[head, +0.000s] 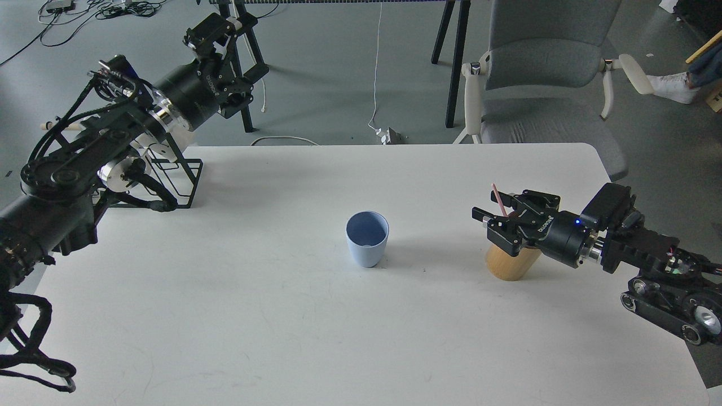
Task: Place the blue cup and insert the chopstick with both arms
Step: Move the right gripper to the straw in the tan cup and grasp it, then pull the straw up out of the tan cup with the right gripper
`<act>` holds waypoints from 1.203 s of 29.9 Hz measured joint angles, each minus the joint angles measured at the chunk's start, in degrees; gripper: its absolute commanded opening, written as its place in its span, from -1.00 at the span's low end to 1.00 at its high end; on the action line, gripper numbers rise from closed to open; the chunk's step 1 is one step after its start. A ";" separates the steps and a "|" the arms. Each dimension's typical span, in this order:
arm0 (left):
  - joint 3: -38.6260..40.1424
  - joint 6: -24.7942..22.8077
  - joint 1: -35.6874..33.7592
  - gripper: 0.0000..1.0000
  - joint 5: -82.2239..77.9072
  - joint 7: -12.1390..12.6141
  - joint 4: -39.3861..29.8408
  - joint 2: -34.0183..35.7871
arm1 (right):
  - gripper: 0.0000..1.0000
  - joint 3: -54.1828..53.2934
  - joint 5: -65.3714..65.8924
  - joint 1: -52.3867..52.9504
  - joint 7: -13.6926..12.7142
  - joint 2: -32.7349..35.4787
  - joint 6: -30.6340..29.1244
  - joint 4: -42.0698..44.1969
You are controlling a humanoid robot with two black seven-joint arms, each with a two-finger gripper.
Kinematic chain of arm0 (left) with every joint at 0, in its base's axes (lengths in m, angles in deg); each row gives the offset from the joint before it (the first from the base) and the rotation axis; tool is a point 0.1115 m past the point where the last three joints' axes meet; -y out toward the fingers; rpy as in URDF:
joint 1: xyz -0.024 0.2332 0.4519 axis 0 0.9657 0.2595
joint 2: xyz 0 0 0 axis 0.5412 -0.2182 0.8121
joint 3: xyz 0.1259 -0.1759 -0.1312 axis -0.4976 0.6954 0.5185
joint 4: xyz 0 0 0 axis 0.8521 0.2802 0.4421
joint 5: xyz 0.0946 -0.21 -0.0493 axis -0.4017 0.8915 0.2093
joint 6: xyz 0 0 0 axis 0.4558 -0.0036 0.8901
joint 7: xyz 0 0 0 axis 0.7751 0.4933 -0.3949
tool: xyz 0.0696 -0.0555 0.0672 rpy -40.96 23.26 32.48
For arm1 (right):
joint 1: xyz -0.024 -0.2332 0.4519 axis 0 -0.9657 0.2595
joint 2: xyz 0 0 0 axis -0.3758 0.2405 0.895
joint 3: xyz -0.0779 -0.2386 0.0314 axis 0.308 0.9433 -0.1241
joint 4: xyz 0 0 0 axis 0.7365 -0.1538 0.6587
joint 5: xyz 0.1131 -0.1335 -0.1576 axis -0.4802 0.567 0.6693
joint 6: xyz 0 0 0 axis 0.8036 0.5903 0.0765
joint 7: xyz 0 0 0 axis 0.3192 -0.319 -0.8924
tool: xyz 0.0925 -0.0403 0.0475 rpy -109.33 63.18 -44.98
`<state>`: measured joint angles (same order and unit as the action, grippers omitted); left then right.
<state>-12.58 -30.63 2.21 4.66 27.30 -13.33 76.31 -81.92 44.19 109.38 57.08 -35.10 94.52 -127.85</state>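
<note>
The pink straw [499, 200] is leaning at a slant in the wooden holder [510, 264], so it will come out freely when I lift it, and the holder will stay standing.
The blue cup [366, 238] stands upright and empty at the middle of the white table [282, 316]. My right gripper [506, 207] hovers over the top of a tan wooden holder [509, 264] at the right, hiding its rim. Its fingers are spread, and a thin pink straw [497, 198] rises from the holder between them. I cannot tell if a finger touches it. My left gripper [213, 29] is raised beyond the table's back left corner, far from the cup, with fingers that look spread and empty.
A black wire rack [177, 180] with white pieces stands on the table's back left corner under my left arm. A grey office chair [541, 67] stands behind the table's far right edge. Cables lie on the floor beyond.
</note>
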 measured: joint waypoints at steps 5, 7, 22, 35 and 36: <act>0.00 0.00 0.00 0.93 0.00 0.00 0.25 0.00 | -0.36 0.05 0.00 -0.05 0.00 0.09 0.13 0.00; 0.00 0.00 0.00 0.93 0.00 0.00 0.26 0.00 | -0.43 0.05 0.00 -0.05 0.00 0.10 0.24 0.00; -0.01 0.00 0.18 0.93 0.08 0.00 1.48 -0.08 | -0.92 0.05 -0.01 0.01 0.00 1.26 2.15 -0.01; -0.01 0.00 0.42 0.93 0.08 0.00 1.57 -0.43 | -0.99 -0.82 -0.49 -0.33 0.02 4.46 2.12 -0.56; -0.01 0.00 0.47 0.93 0.09 0.00 1.58 -0.43 | -0.99 -1.26 -0.67 -0.32 0.00 4.83 2.12 -0.87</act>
<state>-12.59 -30.63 2.68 4.74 27.30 -11.75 75.87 -83.18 43.53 109.05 57.09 -30.27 96.63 -128.72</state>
